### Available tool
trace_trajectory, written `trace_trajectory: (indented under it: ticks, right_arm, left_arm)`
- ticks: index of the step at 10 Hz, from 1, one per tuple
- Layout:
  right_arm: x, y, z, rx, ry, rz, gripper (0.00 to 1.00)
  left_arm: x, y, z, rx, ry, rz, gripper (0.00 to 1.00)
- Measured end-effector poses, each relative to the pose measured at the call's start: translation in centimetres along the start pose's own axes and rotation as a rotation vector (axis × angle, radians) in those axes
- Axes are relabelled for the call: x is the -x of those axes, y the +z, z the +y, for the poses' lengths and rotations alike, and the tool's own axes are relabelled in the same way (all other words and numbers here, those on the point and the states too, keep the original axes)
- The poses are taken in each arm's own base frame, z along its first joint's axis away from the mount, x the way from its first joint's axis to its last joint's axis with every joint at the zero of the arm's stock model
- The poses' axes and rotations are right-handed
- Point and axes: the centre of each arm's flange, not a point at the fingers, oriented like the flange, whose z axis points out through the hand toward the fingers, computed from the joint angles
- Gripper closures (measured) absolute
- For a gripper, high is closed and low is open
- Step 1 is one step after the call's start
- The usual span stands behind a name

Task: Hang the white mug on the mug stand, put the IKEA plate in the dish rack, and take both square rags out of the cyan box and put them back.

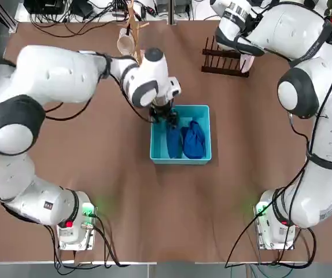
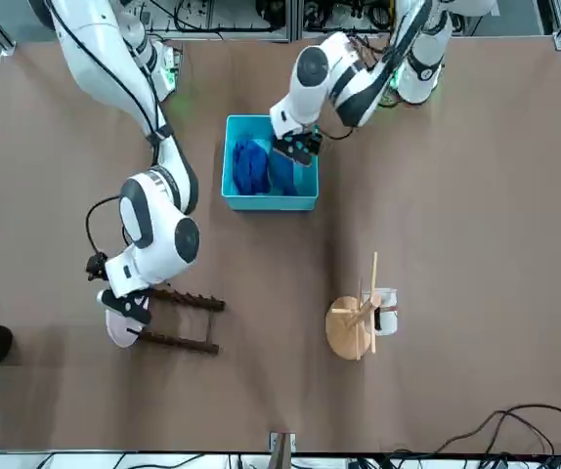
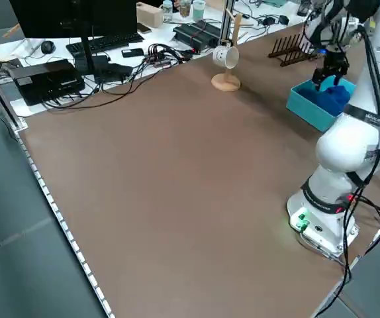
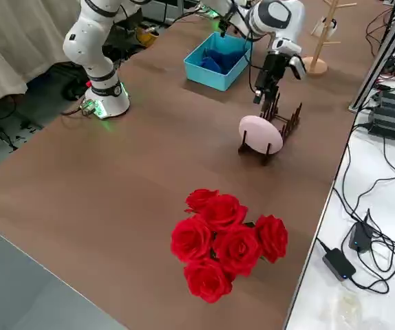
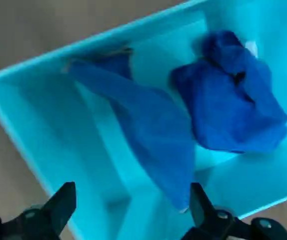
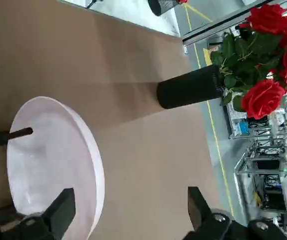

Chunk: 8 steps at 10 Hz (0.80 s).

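My gripper will bring the flatter rag (image 5: 151, 125) out alone when I lift it, leaving the crumpled rag behind, since the box's cyan bottom (image 5: 159, 67) shows between the rags.
The white mug (image 3: 225, 56) hangs from a peg of the light wooden mug stand (image 3: 229, 81) at the table's far side. Tilted upright, the pinkish IKEA plate (image 4: 260, 134) stands in the dark dish rack (image 4: 281, 124). Just above the plate, my right gripper (image 6: 128, 212) is open, its fingers apart from the plate's rim (image 6: 96, 172). Both dark blue square rags (image 5: 151, 127) (image 5: 233, 102) lie crumpled side by side in the cyan box (image 1: 158, 154). My left gripper (image 5: 132, 205) hovers open over the box's far left corner, above the flatter rag, holding nothing.
A bunch of red roses (image 4: 225, 240) in a black vase (image 6: 191, 87) stands on the table's right side, beyond the dish rack. Cables, a keyboard and electronics (image 3: 77, 63) crowd the bench past the far edge. Bare brown tabletop lies in front of the box.
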Motion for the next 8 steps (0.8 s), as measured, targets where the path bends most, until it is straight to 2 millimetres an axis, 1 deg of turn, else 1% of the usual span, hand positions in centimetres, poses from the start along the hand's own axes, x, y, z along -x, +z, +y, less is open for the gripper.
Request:
trace_trajectory:
  ticks: [1, 2, 3, 4, 5, 6, 7, 8]
  right_arm:
    - [-0.2, -1.0, 1.1, -0.049, 0.003, -0.028, 0.01]
    - [-0.3, -2.3, 2.7, -0.121, -0.016, -0.069, 0.01]
    - [-0.8, -3.5, 5.4, -0.205, -0.044, -0.107, 0.01]
    - [-1.5, -4.3, 9.2, -0.29, -0.074, -0.138, 0.01]
    - [-2.3, -4.5, 13.9, -0.377, -0.104, -0.161, 0.01]
    - [-2.8, -4.2, 18.7, -0.461, -0.131, -0.18, 0.01]
    - [-3.0, -3.4, 23.5, -0.543, -0.157, -0.199, 0.01]
    - [-2.9, -2.4, 27.7, -0.611, -0.174, -0.209, 0.01]
  left_arm:
    - [-0.5, 1.1, 1.2, 0.0, -0.015, 0.005, 0.0]
    - [-1.1, 2.4, 1.9, -0.009, -0.015, 0.004, 0.0]
    - [-1.5, 4.0, 2.0, -0.02, -0.012, -0.01, 0.0]
    - [-1.6, 5.7, 1.7, -0.024, -0.011, -0.039, 0.04]
    - [-1.6, 7.1, 1.4, -0.025, -0.012, -0.063, 0.13]
    - [-1.7, 7.7, 1.2, -0.026, -0.014, -0.072, 0.17]
    - [-1.9, 7.9, 1.0, -0.029, -0.016, -0.071, 0.33]
    - [-2.1, 7.8, 1.0, -0.029, -0.017, -0.068, 0.48]
